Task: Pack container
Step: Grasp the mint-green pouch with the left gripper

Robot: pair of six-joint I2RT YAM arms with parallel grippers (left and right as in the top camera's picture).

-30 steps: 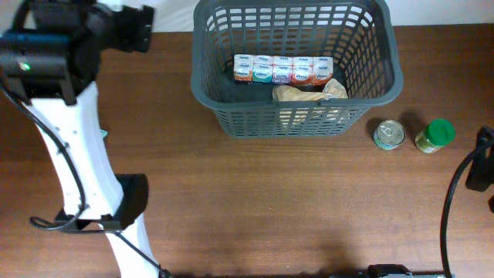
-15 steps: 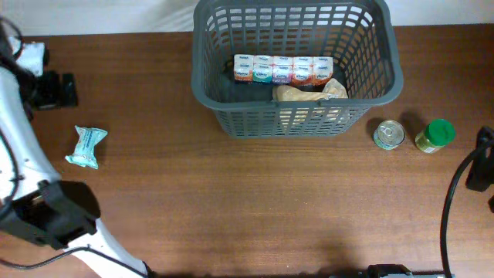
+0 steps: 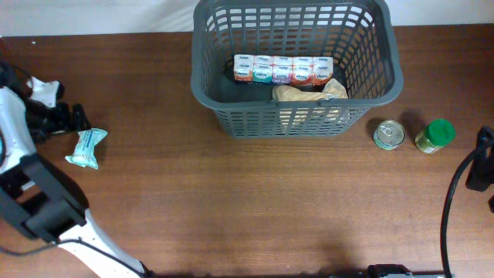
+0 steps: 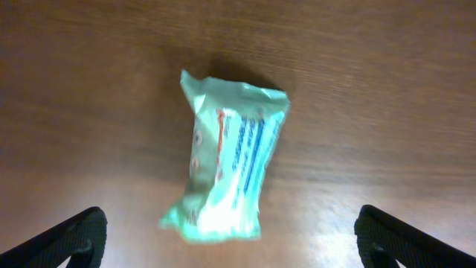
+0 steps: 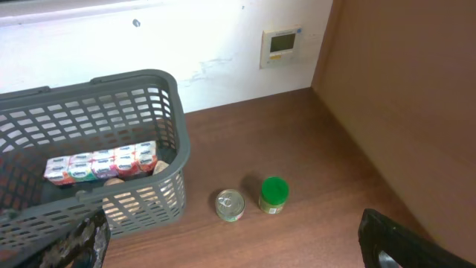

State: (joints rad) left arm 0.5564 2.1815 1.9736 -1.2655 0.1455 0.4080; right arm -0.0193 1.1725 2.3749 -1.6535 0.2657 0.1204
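Note:
I should keep moving down, because my left gripper's open fingers line up with the narrow width of the mint-green snack packet [image 3: 88, 147]. I will stop when they are on either side of its long sides [image 4: 268, 160].
The dark grey basket [image 3: 214, 108] stands at the back middle of the table and also shows in the right wrist view [image 5: 171, 160]. Inside lie a row of small cartons [image 3: 282, 69] and a brown paper bag [image 3: 309, 94]. A mint-green snack packet [image 3: 86, 147] lies on the table at the left; in the left wrist view [image 4: 230, 175] it sits between the wide-open fingers. My left gripper [image 3: 65, 120] is open just left of the packet. My right gripper [image 5: 238, 253] is open and empty, raised at the right edge.
A tin can [image 3: 388, 134] and a green-lidded jar [image 3: 435, 135] stand side by side right of the basket, also in the right wrist view at the can [image 5: 230, 205] and jar [image 5: 273, 193]. A white wall runs behind the table.
My left arm swung down from the back left and its gripper has come to the mint-green packet. Nothing else moved.

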